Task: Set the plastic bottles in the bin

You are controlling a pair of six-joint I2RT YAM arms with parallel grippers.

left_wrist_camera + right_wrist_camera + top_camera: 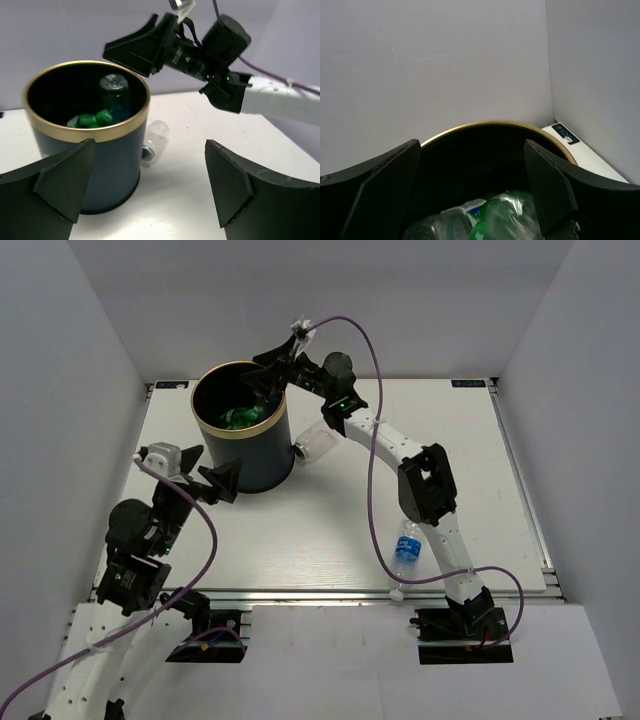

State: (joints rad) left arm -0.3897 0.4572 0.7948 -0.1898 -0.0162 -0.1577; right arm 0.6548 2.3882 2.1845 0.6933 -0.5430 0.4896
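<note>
My right gripper's arm [430, 498] reaches over the blue-label bottle [406, 550] near the front edge, so that arm should pull back first, then my left gripper should take the bottle.
The bin [252, 462] stands at the far left of the table, dark navy with a gold rim. A green bottle [240, 418] and other bottles lie inside it. My right gripper [268, 375] hangs open and empty over the bin's far right rim. Its wrist view shows the rim [490, 124], a green bottle [517, 215] and a clear blue-label bottle [451, 222] below the open gripper [470, 192]. A wide clear bottle [315, 443] lies against the bin's right side. Another clear blue-label bottle [406, 545] lies near the front edge. My left gripper [205, 485] is open and empty, just front-left of the bin.
The left wrist view shows the bin [107, 165], the wide clear bottle [156, 136] behind it, and the right gripper [134, 50] above the rim. White walls close in the table on three sides. A purple cable [372, 440] loops over the right arm.
</note>
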